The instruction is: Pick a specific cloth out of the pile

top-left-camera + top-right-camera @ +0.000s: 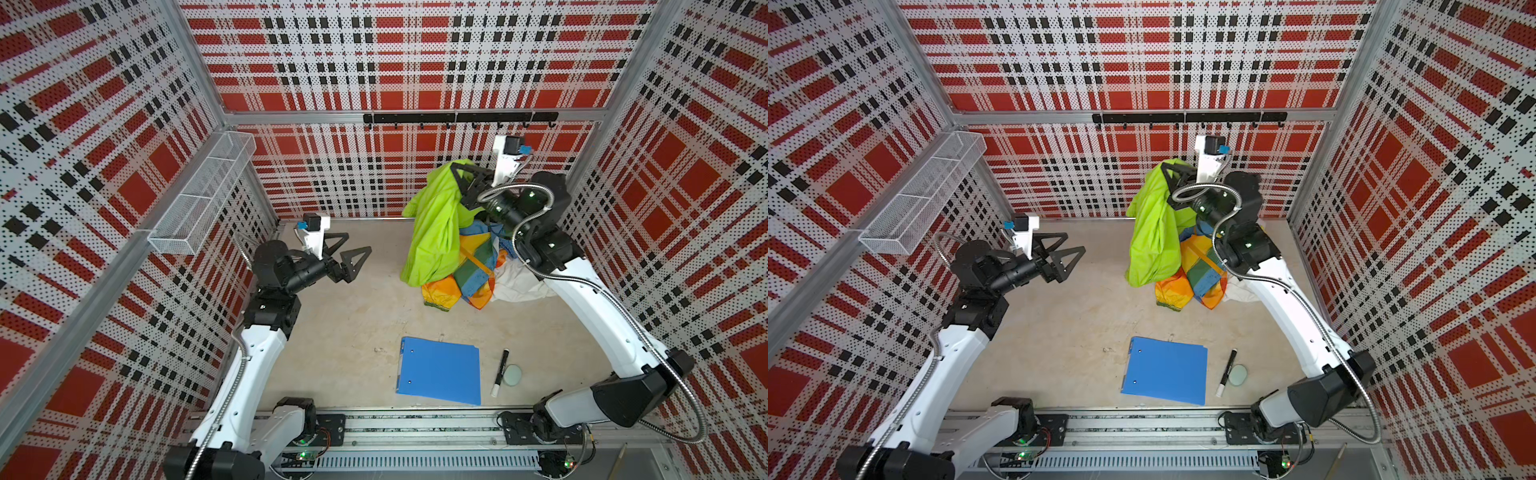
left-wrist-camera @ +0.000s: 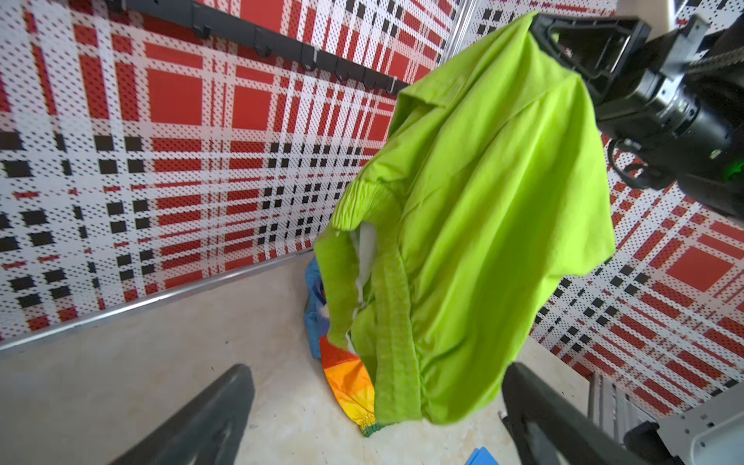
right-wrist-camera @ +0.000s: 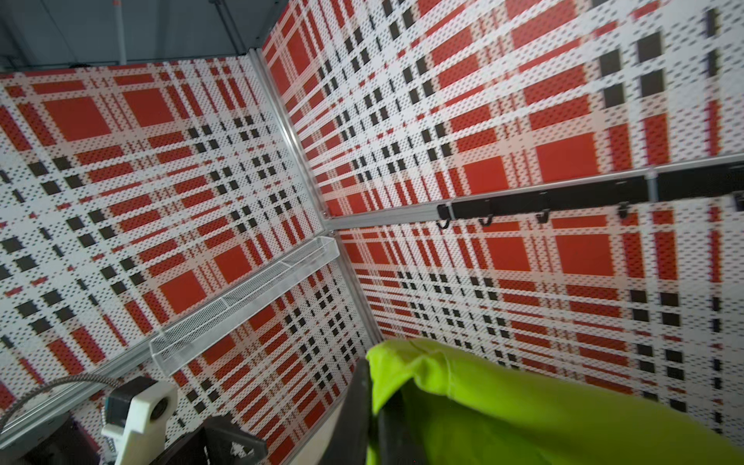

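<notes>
My right gripper has only the lime green cloth (image 1: 436, 228) in its fingers. It should keep going to the clear space (image 1: 384, 297) beside the pile, lower the cloth and let go there.
The lime green cloth (image 1: 436, 224) (image 1: 1154, 232) hangs lifted at the back right, its lower end free in the air beside the pile. My right gripper (image 1: 455, 168) (image 1: 1165, 166) is shut on the cloth's top edge, high above the table. The right wrist view shows the cloth (image 3: 523, 414) pinched in the right gripper (image 3: 372, 386). The pile (image 1: 469, 270) (image 1: 1200, 274) is a rainbow-patchwork garment with a white piece (image 1: 519, 282) beside it. My left gripper (image 1: 358, 243) (image 1: 1075, 242) (image 2: 376, 368) is open and empty, left of the cloth (image 2: 483, 225) and apart from it.
A blue folder (image 1: 439, 370) lies near the front edge, with a black marker (image 1: 500, 372) and a small round disc (image 1: 512, 375) beside it. A wire basket (image 1: 203, 195) hangs on the left wall. A black hook rail (image 1: 457, 117) runs along the back wall.
</notes>
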`<state>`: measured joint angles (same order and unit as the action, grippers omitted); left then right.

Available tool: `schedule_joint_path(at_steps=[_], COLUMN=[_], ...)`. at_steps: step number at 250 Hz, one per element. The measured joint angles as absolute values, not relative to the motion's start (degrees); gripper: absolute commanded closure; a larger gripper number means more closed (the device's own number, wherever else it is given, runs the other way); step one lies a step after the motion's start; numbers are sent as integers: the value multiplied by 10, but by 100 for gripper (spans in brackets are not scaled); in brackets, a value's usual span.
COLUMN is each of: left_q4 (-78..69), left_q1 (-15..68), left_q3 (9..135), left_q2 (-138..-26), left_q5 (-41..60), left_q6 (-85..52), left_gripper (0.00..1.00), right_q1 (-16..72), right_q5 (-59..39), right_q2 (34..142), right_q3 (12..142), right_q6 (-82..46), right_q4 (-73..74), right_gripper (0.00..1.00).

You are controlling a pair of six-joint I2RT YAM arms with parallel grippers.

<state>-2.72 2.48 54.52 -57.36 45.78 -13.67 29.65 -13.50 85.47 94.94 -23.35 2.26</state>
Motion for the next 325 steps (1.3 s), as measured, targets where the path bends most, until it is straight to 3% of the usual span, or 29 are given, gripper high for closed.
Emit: schedule_joint_path(at_steps=[78,160,226,325], left_q4=[36,192,184,158], left_q1=[-34,-37,-29,-32], left_q3=[526,508,440,435], left_q2=[-504,-449,-446,-466], left_q5=[468,411,397,375], left_q6=[-98,-46,-78,-119], left_gripper=[1,1,1,1], right_q1=[379,396,398,421], right_q5=[-168,-222,-236,-255], right_q2=[969,1044,1105,1159], right_q3=[970,962,938,883], right_q6=[-255,-291,-307,-312], right_q4=[80,123,142,148], right_gripper=[98,98,98,98])
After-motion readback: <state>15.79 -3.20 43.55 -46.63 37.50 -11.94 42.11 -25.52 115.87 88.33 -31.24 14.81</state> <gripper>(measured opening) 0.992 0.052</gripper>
